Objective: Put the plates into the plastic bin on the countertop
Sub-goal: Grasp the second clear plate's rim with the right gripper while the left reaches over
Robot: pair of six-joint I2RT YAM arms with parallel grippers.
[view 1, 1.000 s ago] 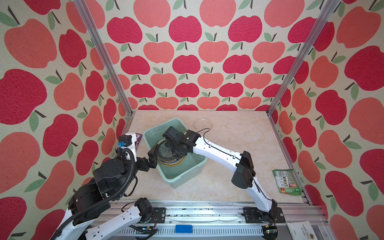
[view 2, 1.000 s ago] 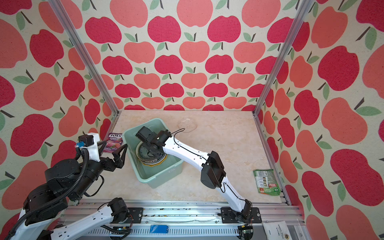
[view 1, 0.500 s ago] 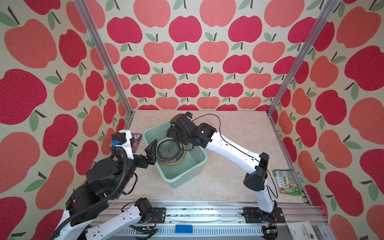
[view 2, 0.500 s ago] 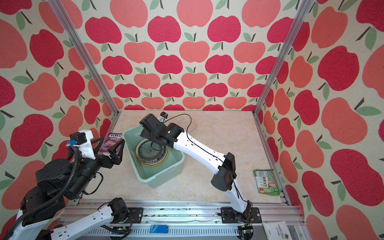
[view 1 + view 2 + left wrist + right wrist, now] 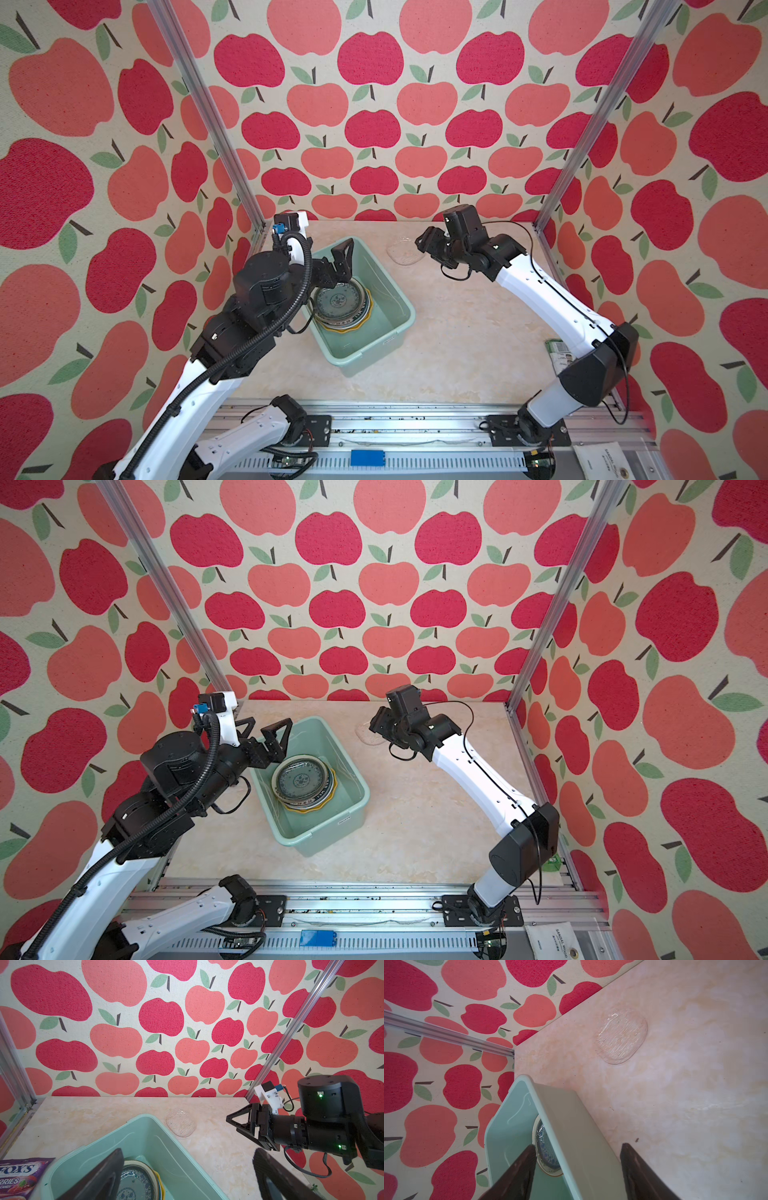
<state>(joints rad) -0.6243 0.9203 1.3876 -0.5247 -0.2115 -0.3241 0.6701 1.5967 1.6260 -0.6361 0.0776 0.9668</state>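
Note:
The glass plate is lying clear of the plastic bin, so I should keep lowering my right gripper until its open fingers straddle the plate's free rim.
The plastic bin stands on the countertop, left of the middle. A stack of plates lies inside it: a blue-patterned one shows on top, a yellow rim at the bottom. A squarish translucent glass plate lies on the countertop behind the bin. My left gripper hangs open and empty over the bin's far left corner. Open and empty too, my right gripper hovers just right of the glass plate.
A purple candy packet lies left of the bin by the wall. A green packet lies at the countertop's right edge, partly behind my right arm. Apple-print walls with metal posts close in three sides. The base rail runs along the front.
My right gripper has risen out of the bin and swung to the back right, beside the glass plate. My left arm has lifted and reached over the bin's far left corner. The stack has stayed in the bin.

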